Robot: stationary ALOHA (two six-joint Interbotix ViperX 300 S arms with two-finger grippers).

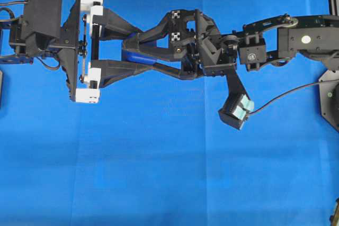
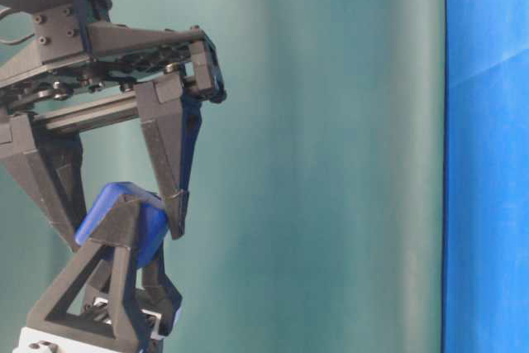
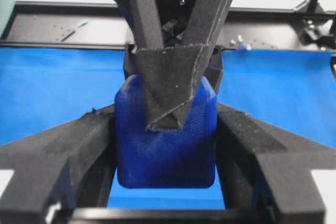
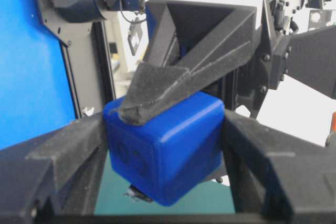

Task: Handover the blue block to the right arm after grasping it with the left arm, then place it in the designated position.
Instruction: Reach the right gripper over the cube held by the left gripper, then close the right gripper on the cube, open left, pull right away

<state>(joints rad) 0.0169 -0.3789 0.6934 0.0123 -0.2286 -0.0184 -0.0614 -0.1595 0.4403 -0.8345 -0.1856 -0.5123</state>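
Observation:
The fingers of both grippers are holding the blue block in mid-air [image 1: 139,56], so the left gripper should open and move back before the right gripper carries the blue block away.
The blue block [image 1: 139,56] hangs in mid-air above the blue cloth, between two grippers that meet tip to tip. My left gripper [image 1: 144,51], the one with white brackets, comes in from the left. In the left wrist view its fingers [image 3: 89,145] press both sides of the blue block [image 3: 165,148]. My right gripper [image 1: 136,49] reaches from the right. In the right wrist view its fingers [image 4: 68,150] lie against both sides of the blue block [image 4: 168,148]. At table level the blue block [image 2: 124,217] sits between both pairs of fingers.
The blue cloth [image 1: 159,173] covers the whole table. The right arm's wrist camera [image 1: 237,110] hangs below its wrist with a cable running right. A dark base [image 1: 329,96] stands at the right edge. A green backdrop [image 2: 331,155] fills the table-level view.

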